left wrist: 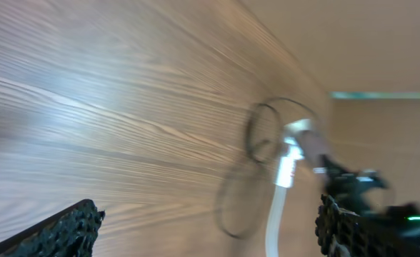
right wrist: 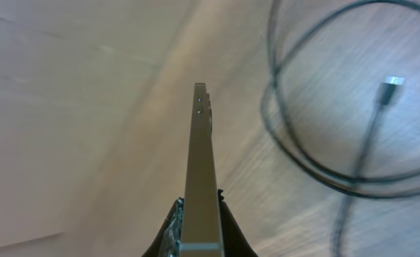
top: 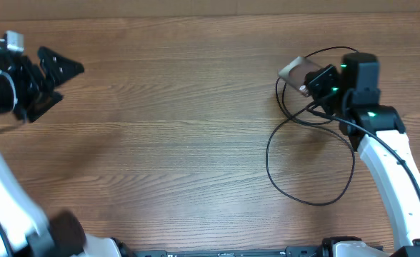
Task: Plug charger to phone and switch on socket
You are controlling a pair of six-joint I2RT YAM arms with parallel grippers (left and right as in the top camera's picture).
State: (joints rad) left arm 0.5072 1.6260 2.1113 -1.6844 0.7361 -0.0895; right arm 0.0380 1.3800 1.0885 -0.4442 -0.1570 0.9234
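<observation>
The charger's plug tip (right wrist: pixel 389 91) is on my right gripper's side while that gripper is holding the phone. So next my left gripper grabs the phone's loose end (top: pixel 291 69) first.
My right gripper (top: pixel 318 84) is shut on the phone (top: pixel 296 71), a grey-brown slab held off the table at the back right. In the right wrist view the phone (right wrist: pixel 200 164) is edge-on between the fingers (right wrist: pixel 200 214). The charger (top: pixel 306 196), a thin black cable, lies in loops on the table under and in front of the right arm. Its small plug tip (right wrist: pixel 393 81) lies free on the wood. My left gripper (top: pixel 63 84) is open and empty at the far left; its fingers (left wrist: pixel 210 232) frame a blurred view of the cable loops (left wrist: pixel 256 135). The socket is out of the overhead view, but shows blurred in the left wrist view.
The wooden table (top: pixel 167 143) fills the view. The white right arm link (top: pixel 396 171) runs from the front right toward the phone.
</observation>
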